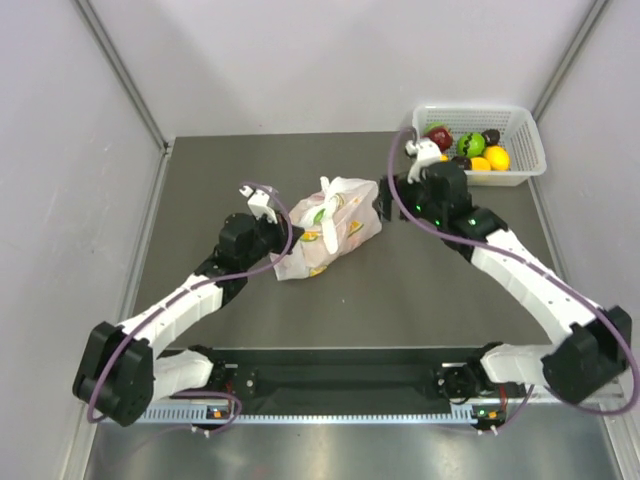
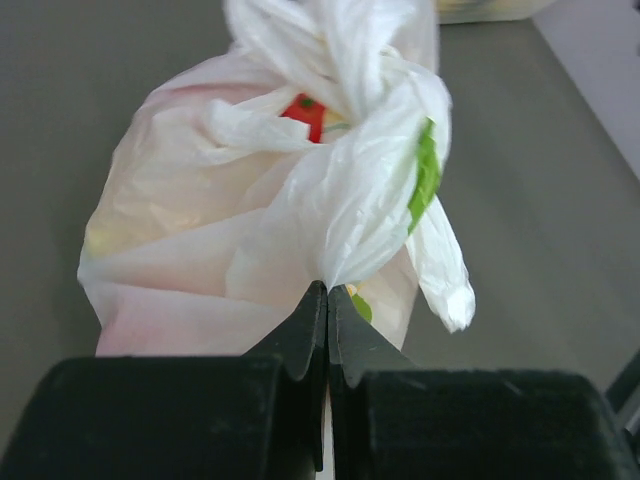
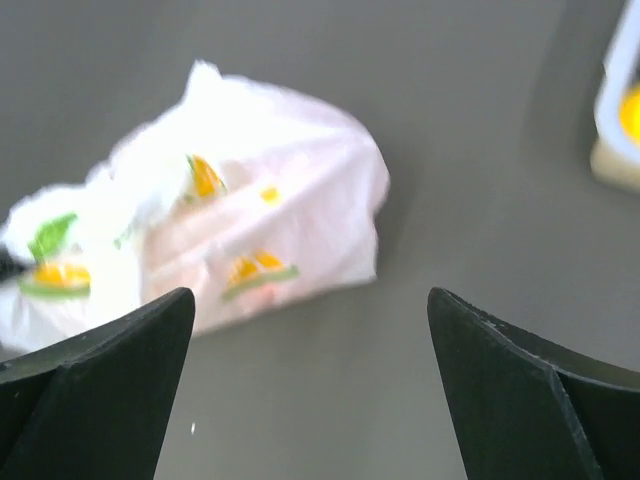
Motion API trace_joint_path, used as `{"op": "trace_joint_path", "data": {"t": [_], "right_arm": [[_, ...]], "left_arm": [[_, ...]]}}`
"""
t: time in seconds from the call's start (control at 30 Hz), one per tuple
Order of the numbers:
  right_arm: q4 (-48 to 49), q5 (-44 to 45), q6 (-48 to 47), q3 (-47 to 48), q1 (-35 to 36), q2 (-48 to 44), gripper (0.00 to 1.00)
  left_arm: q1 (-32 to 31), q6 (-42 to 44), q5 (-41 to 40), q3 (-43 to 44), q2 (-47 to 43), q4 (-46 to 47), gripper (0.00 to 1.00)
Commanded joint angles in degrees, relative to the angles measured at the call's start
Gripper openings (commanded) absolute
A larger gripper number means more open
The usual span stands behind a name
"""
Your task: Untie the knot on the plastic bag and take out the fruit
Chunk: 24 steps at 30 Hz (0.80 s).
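Observation:
The white strap (image 1: 329, 227) is lying loose across the plastic bag (image 1: 352, 222), so the bag will open out and show its fruit when I pull the bag's edge.
The plastic bag (image 1: 328, 238), white with citrus slice prints, lies knotted in the middle of the table. My left gripper (image 1: 293, 236) is at its left side, shut on a fold of the bag just below the knot (image 2: 345, 70). A bit of red fruit (image 2: 303, 112) shows through the plastic behind the knot. My right gripper (image 1: 384, 198) is open and empty, just right of the bag and above the table. The bag (image 3: 230, 215) lies ahead and left of it in the right wrist view. The other fruit inside the bag is hidden.
A white basket (image 1: 525, 155) stands at the back right with several fruits in it: green, dark red, orange and yellow. Its corner shows in the right wrist view (image 3: 612, 120). Grey walls close the table on the left, back and right.

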Motion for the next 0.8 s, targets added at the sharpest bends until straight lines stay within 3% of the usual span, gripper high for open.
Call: {"op": "trace_joint_path", "data": {"t": [0.0, 0.13, 0.47, 0.67, 0.73, 0.77], "right_arm": [[-2.94, -0.09, -7.94, 11.15, 2.88, 6.95, 1.0], [-8.22, 0.52, -14.25, 20.32, 4.91, 18.03, 1.0], [-13.67, 0.79, -20.42, 30.6, 8.6, 30.08, 1.0], [-12.1, 1.75, -21.31, 34.47, 10.01, 34.74, 1.0], [-10.43, 5.5, -20.35, 36.23, 10.1, 36.24, 0.96], [-9.47, 6.84, -19.99, 36.5, 10.09, 36.5, 0.84]], "left_arm": [[-2.61, 2.41, 4.41, -0.38, -3.8, -0.7, 0.0], [-5.06, 3.38, 3.28, -0.73, -5.21, -3.96, 0.0], [-7.0, 3.56, 1.78, -2.49, -5.57, -5.11, 0.0], [-7.88, 3.65, 2.39, -2.66, -5.31, -4.76, 0.0], [-8.15, 3.65, 2.48, -2.75, -5.13, -4.85, 0.0], [-8.23, 3.47, 2.39, -2.92, -5.13, -4.85, 0.0]]}}
